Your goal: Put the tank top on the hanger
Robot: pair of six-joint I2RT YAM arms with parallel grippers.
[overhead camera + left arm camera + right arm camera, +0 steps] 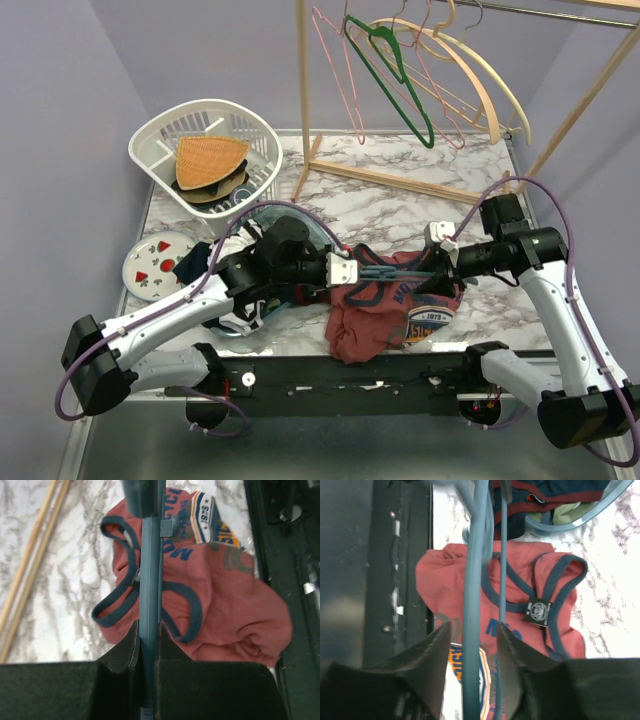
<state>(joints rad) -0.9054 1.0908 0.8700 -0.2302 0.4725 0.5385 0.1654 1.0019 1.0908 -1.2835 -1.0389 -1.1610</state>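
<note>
The hanger's end (370, 271) that must go into the tank top is covered by my left gripper, so my right gripper should take the hanger and free my left gripper for the navy strap (104, 606).
The maroon tank top (380, 320) lies crumpled on the marble table near the front edge, with its navy straps towards the back. The slate-blue hanger (395, 268) is held level just above it, between my two grippers. My left gripper (350, 270) is shut on one end of the hanger; in the left wrist view (149, 632) the bar (150, 580) is pinched between the jaws, with the tank top (225, 595) below. My right gripper (437, 262) is open around the other end (472, 635). The hanger arm (472, 570) passes between its spread fingers (436, 655) above the tank top (445, 580).
A white basket (160, 135) with a straw hat stands at the back left, and a strawberry plate (158, 262) is at the left. A wooden rack (305, 100) at the back holds green (395, 85), cream (485, 75) and pink hangers. Other clothing (235, 320) lies under the left arm.
</note>
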